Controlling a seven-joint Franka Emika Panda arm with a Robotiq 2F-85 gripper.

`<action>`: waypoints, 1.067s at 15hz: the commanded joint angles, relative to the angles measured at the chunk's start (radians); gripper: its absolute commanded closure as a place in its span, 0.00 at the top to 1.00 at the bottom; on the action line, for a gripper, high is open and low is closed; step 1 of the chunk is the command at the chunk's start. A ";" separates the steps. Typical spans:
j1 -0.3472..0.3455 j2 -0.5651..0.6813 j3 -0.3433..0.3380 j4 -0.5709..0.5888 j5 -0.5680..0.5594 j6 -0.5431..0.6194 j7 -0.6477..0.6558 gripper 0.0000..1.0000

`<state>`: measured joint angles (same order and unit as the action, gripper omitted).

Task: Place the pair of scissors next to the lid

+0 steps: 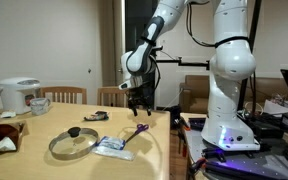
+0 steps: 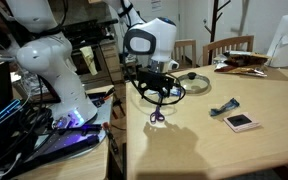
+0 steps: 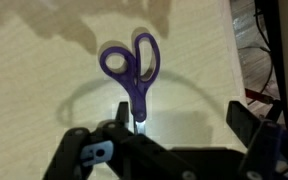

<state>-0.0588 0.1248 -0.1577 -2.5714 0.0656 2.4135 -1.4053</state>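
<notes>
I should shift my gripper to centre the scissors' purple handles (image 3: 134, 67), which sit off-centre toward one finger of my open gripper, and then lower it around where the handles meet (image 3: 138, 92).
The pair of scissors (image 3: 134, 65) has purple handles and lies flat on the light wooden table, handles pointing away from me and blade tips under the wrist. It also shows in both exterior views (image 1: 137, 128) (image 2: 156, 117). My gripper (image 3: 164, 135) is open and empty, hovering just above the scissors (image 1: 136, 103) (image 2: 156, 92). The lid (image 1: 72, 143) is round glass with a metal rim and a black knob. It lies on the table, apart from the scissors. In an exterior view the lid (image 2: 187, 80) is partly hidden behind the gripper.
A flat white packet (image 1: 112, 148) lies between lid and scissors. A small dark object (image 1: 96, 117) and a white rice cooker (image 1: 19, 95) are further off. Chairs (image 1: 64, 96) stand behind the table. The table edge (image 3: 239, 60) is close to the scissors.
</notes>
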 commanded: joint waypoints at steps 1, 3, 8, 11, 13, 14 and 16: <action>-0.056 0.053 0.039 -0.005 0.035 0.016 -0.036 1.00; -0.076 0.080 0.053 -0.003 0.043 0.012 -0.043 1.00; -0.094 0.093 0.074 0.001 0.038 -0.002 -0.009 1.00; -0.082 0.087 0.070 -0.015 -0.005 0.069 0.006 1.00; -0.072 0.089 0.061 -0.021 -0.069 0.130 0.033 1.00; -0.063 0.095 0.051 -0.020 -0.116 0.157 0.079 1.00; -0.061 0.102 0.042 -0.020 -0.190 0.182 0.139 1.00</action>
<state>-0.1275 0.2212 -0.1038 -2.5757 -0.0274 2.5329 -1.3552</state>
